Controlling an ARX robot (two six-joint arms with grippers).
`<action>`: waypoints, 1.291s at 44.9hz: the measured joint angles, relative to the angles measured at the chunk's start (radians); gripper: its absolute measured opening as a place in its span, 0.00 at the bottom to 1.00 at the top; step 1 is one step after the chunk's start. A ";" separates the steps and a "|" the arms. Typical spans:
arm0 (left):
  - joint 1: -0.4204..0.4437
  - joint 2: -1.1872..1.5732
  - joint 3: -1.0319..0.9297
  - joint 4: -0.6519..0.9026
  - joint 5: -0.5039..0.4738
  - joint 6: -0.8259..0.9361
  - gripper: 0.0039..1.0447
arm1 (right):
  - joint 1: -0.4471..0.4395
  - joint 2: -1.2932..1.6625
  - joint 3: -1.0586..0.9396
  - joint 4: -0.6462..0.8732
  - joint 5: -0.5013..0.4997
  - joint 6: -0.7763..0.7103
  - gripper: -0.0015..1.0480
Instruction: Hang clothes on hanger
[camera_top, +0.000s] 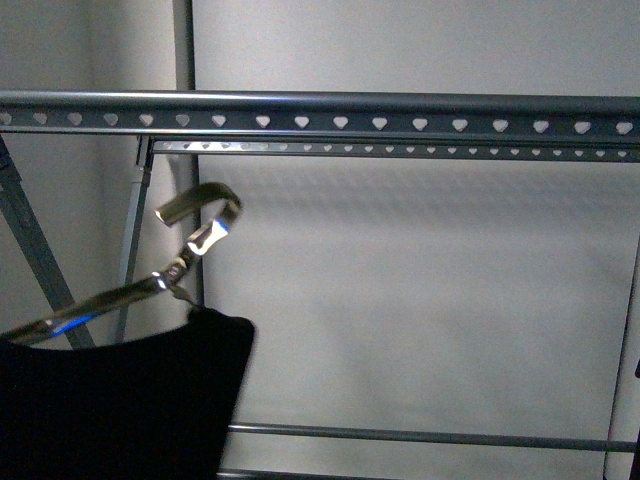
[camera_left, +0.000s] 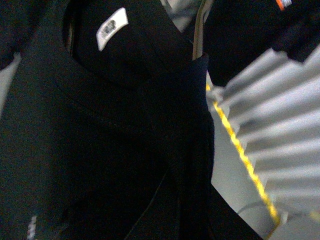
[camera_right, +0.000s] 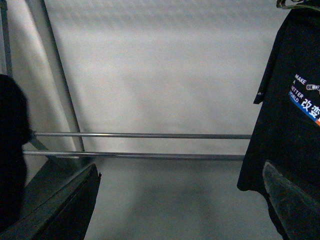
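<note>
The metal hook (camera_top: 218, 212) bends in line with the shoulders. The black T-shirt (camera_top: 135, 405) will therefore hang crosswise to the rail when I hang it up.
The hanger, a grey metal rack, spans the front view; its top rail (camera_top: 340, 112) has a row of heart-shaped holes. The clothes, a black T-shirt (camera_top: 120, 400), hang at the lower left on a shiny metal hook (camera_top: 200, 215) that sits tilted below the rail, apart from it. In the left wrist view the black shirt (camera_left: 100, 140) with its white neck label (camera_left: 111, 28) fills the picture. My left gripper is shut on it, its fingers lost in the dark cloth. My right gripper (camera_right: 180, 170) is open and empty, with another hanging shirt's white lettering (camera_right: 300, 87) to one side.
A second holed rail (camera_top: 400, 150) runs behind the top one. Two thin lower rack bars (camera_right: 140, 135) cross in front of a white wall. A slanted rack leg (camera_top: 35, 250) stands at the left. A grey pleated surface with a yellow line (camera_left: 245, 160) lies beside the shirt.
</note>
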 joint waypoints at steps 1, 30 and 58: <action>-0.005 0.021 0.029 -0.054 0.000 0.080 0.04 | 0.000 0.000 0.000 0.000 0.000 0.000 0.93; -0.294 0.388 0.666 -0.528 0.207 0.991 0.04 | 0.000 0.000 0.000 0.000 0.000 0.000 0.93; -0.303 0.389 0.666 -0.484 0.216 0.968 0.04 | 0.000 0.000 0.000 0.000 0.000 0.000 0.93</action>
